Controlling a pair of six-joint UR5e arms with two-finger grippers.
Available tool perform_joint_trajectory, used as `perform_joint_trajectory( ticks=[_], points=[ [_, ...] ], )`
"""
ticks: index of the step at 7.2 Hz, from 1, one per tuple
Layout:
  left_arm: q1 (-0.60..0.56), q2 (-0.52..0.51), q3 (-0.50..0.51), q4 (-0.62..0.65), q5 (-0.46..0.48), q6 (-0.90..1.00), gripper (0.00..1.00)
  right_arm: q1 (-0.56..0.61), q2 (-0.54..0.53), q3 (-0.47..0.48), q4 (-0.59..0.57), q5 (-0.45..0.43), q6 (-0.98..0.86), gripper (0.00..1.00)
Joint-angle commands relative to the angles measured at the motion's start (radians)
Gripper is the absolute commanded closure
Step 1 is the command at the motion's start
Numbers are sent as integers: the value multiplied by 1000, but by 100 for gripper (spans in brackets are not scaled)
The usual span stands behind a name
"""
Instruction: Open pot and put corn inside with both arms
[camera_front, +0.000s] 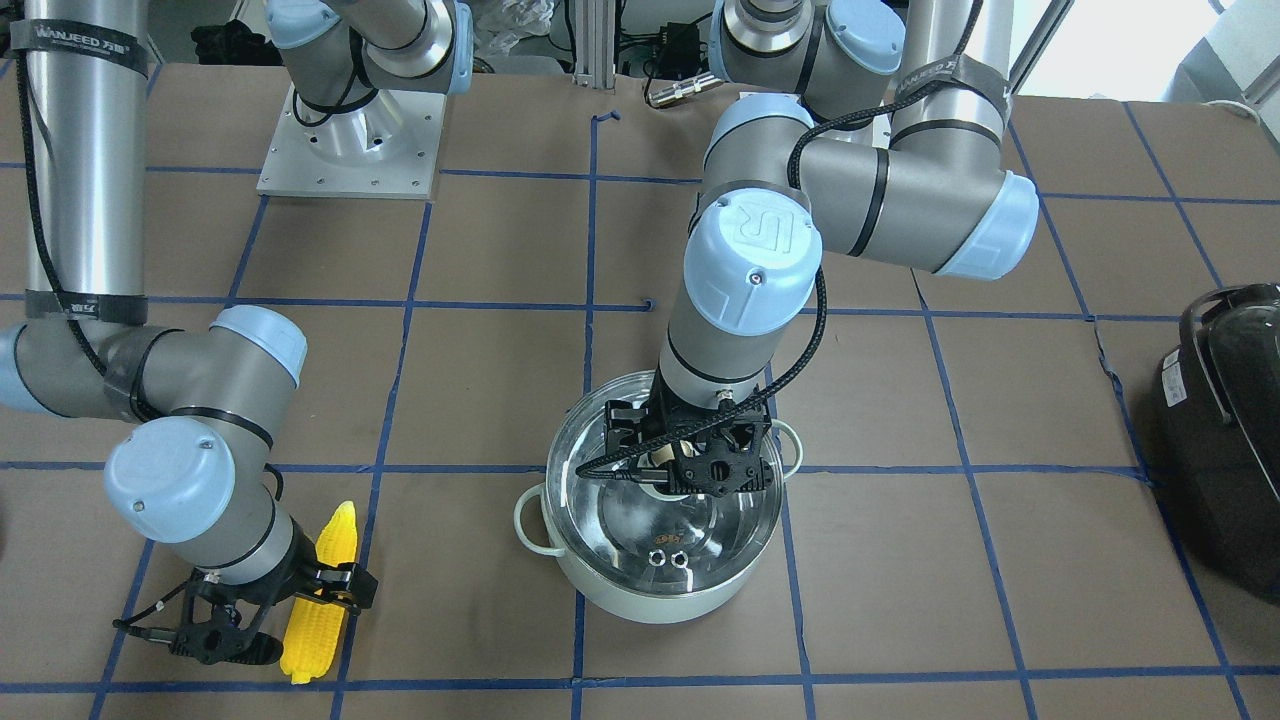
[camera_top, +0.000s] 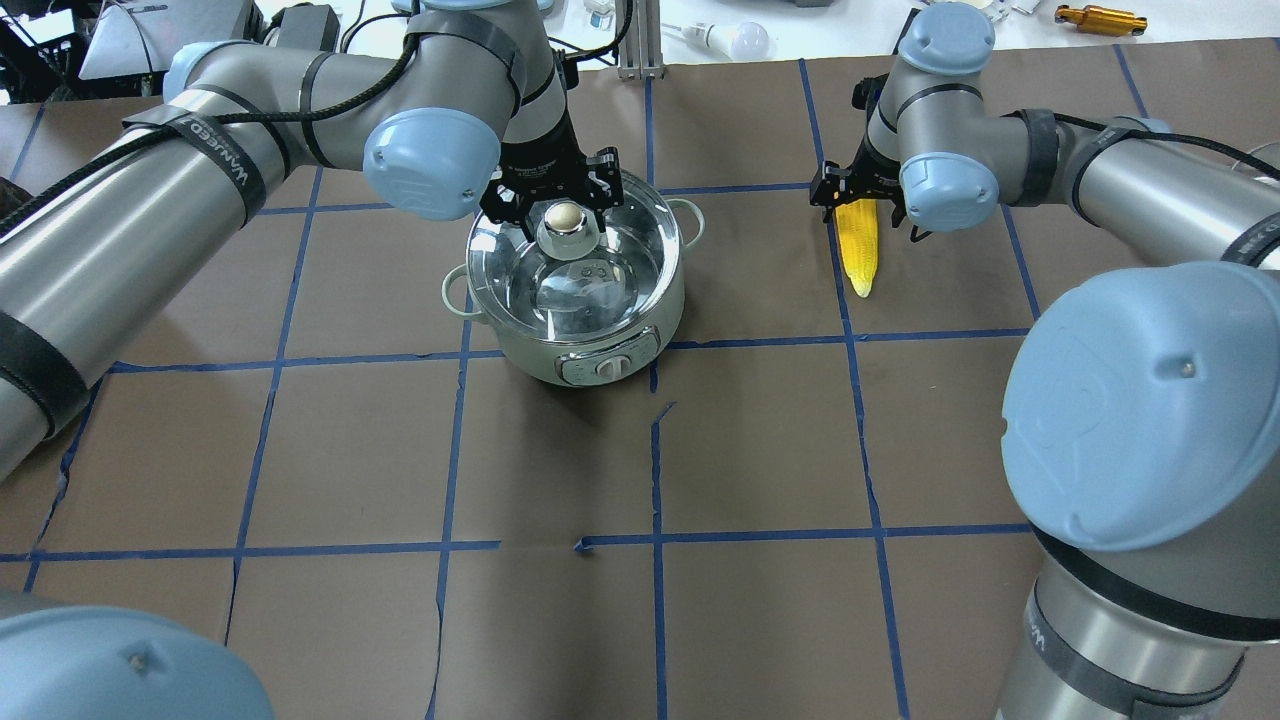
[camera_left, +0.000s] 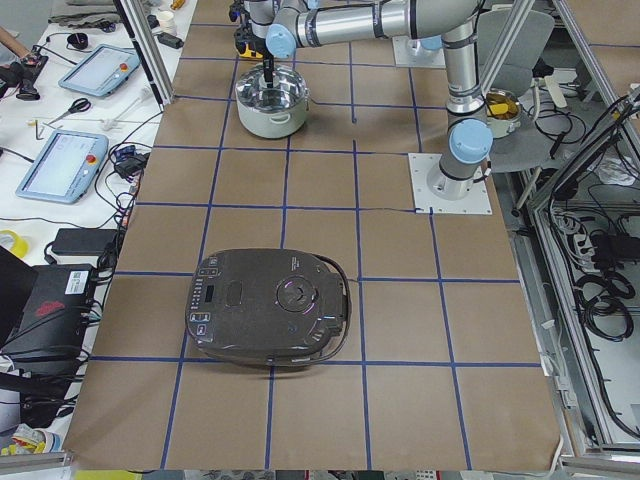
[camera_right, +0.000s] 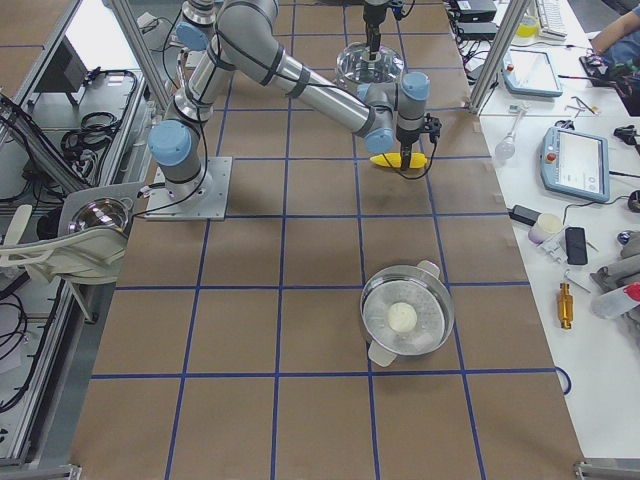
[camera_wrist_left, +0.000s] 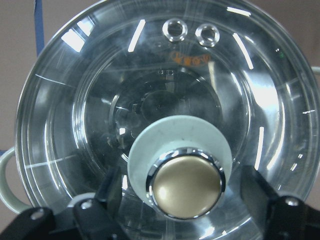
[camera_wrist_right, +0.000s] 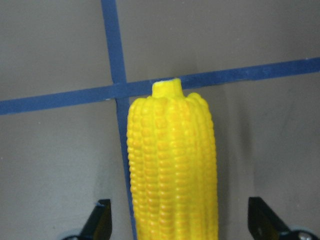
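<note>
I expect the yellow corn (camera_front: 317, 622) to fit whole inside the pot when I lower it in, since it looks shorter than the pot's wide opening (camera_front: 654, 526).
The pale mint-green pot (camera_top: 600, 345) stands mid-table with its clear glass lid (camera_wrist_left: 80, 110) on it. My left gripper (camera_top: 560, 205) is open right over the lid. Its fingers (camera_wrist_left: 112, 197) stand on either side of the round brass-coloured knob (camera_wrist_left: 186, 185) without touching it. The yellow corn (camera_top: 860, 250) lies flat on the table on a blue tape line. My right gripper (camera_wrist_right: 180, 227) is open, low over the corn's thick end, one finger on each side. The corn also shows in the front view (camera_front: 325, 590).
A large black appliance (camera_front: 1225, 440) sits at the table's end on my left side. A second steel pot with a lid (camera_right: 405, 320) stands on my right side. Blue tape lines cross the brown table cover (camera_top: 760, 440).
</note>
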Motion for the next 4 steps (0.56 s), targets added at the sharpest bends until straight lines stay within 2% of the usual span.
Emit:
perform_joint_trajectory(
  ticks=[1,2,3,4],
  points=[
    [-1,0,4,5,2,3,59,0,10,0,-18,8,1,68],
    [-1,5,4,5,4,21,84,0,8,0,-18,10,0,93],
    [-1,9,5,3,16,32,92,0,4,0,-17,9,1,100],
    [5,38,7,-9,62,41,95,0,-2,-4,-15,9,4,100]
  ],
)
